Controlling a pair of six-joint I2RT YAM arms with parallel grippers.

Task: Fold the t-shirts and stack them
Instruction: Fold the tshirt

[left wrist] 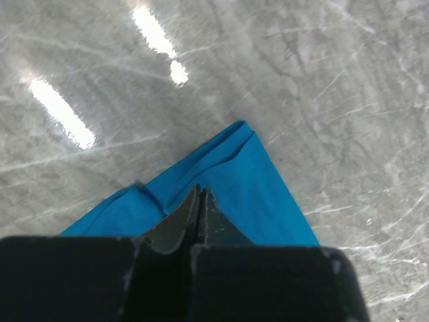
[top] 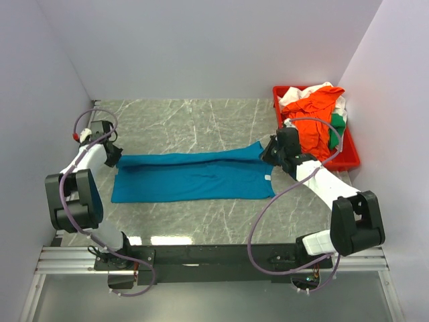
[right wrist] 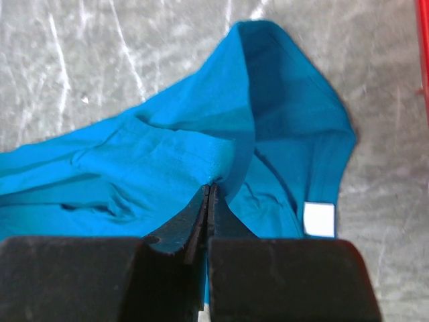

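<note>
I should keep pulling the doubled edge of the teal-blue t-shirt [top: 194,163] closer with my right gripper until the flap lies flat, because this edge is still bunched and slanted over the t-shirt's lower layer [top: 256,180].
A teal-blue t-shirt [top: 194,178] lies stretched left to right across the grey marble table, with its far edge doubled over along its length. My left gripper [top: 117,158] is shut on the shirt's far left corner; in the left wrist view the closed tips [left wrist: 200,192] sit in the teal cloth [left wrist: 255,194]. My right gripper [top: 267,154] is shut on the far right end; in the right wrist view the cloth [right wrist: 134,161] puckers at the closed tips [right wrist: 210,186]. A white label [right wrist: 319,219] shows near the collar. The orange shirt [top: 312,107], white shirt [top: 301,92] and green shirt [top: 335,137] lie heaped at the back right.
A red plastic tray [top: 348,161] at the back right holds the heap of shirts, just behind my right gripper; its rim shows in the right wrist view [right wrist: 425,54]. White walls close in the left, back and right sides. A metal rail [top: 201,258] runs along the near edge.
</note>
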